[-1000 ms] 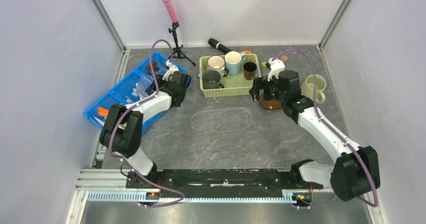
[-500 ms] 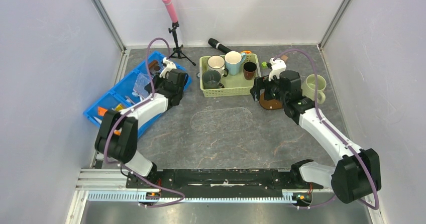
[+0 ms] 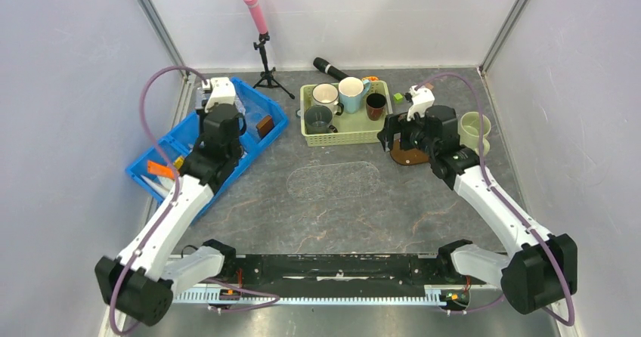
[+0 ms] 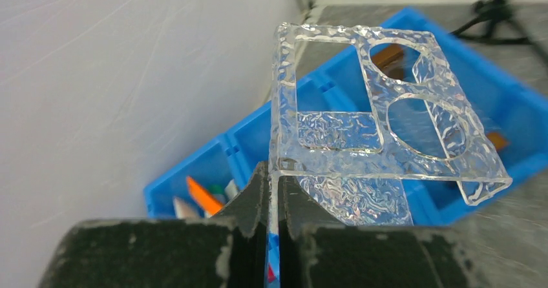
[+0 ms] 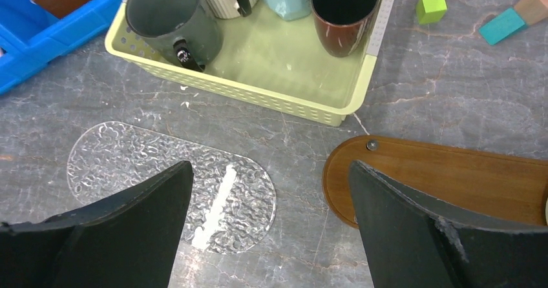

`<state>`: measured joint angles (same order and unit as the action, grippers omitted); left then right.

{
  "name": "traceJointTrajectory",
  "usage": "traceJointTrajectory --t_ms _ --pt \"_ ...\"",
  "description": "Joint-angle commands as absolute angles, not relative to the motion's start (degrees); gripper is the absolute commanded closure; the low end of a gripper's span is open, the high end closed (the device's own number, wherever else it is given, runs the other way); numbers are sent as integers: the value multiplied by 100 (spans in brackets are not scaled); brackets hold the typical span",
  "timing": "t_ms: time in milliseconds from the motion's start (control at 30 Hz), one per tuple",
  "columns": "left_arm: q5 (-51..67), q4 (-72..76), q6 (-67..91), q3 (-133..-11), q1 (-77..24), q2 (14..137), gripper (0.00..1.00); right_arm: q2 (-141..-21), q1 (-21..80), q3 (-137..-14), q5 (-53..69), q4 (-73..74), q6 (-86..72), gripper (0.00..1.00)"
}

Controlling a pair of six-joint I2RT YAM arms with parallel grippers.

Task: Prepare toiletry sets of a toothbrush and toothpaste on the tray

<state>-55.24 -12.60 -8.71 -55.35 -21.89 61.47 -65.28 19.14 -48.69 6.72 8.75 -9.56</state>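
Observation:
The clear holder (image 4: 382, 159) is over the blue bin, far from the brown tray (image 5: 446, 179), so the robot's right gripper should take it from the left gripper before setting it there.
My left gripper (image 4: 273, 172) is shut on the edge of a clear textured plastic holder (image 4: 368, 130) with round and square cut-outs, held up over the blue divided bin (image 4: 242, 136). An orange toothpaste tube (image 4: 203, 197) lies in the bin's near compartment (image 3: 159, 169). No toothbrush can be made out. The tray (image 5: 452, 178), a brown wooden oval board, lies right of the green basket (image 3: 408, 157). Over its left end my right gripper (image 5: 270, 172) hangs open with nothing between its fingers.
A clear oval plate (image 3: 334, 180) lies flat mid-table. The pale green basket (image 3: 344, 134) holds several mugs. A pale mug (image 3: 472, 129) stands at the right. A pink microphone on a tripod (image 3: 253, 4), a black microphone (image 3: 329, 68) and small blocks (image 5: 431, 7) are at the back.
My left gripper has closed on the clear holder and the left arm has risen over the blue bin. The right arm has hardly moved.

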Motion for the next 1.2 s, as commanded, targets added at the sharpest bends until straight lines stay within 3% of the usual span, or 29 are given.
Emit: traceJointTrajectory --t_ms 0,533,833,1167 --pt "-3891 -1281 -588 -5704 -2189 5410 98 -6289 1972 -5295 830 910 -936 4" --pt "818 -725 -557 -5227 -2213 4820 98 -6500 2674 -6384 881 1747 -528 8" --pt "1848 -624 -705 -5054 -2492 4942 98 -7006 3277 -7383 855 2322 -369 17" --pt "1717 -629 -892 -4949 -2986 5086 98 -7565 3883 -8292 849 2726 -288 29"
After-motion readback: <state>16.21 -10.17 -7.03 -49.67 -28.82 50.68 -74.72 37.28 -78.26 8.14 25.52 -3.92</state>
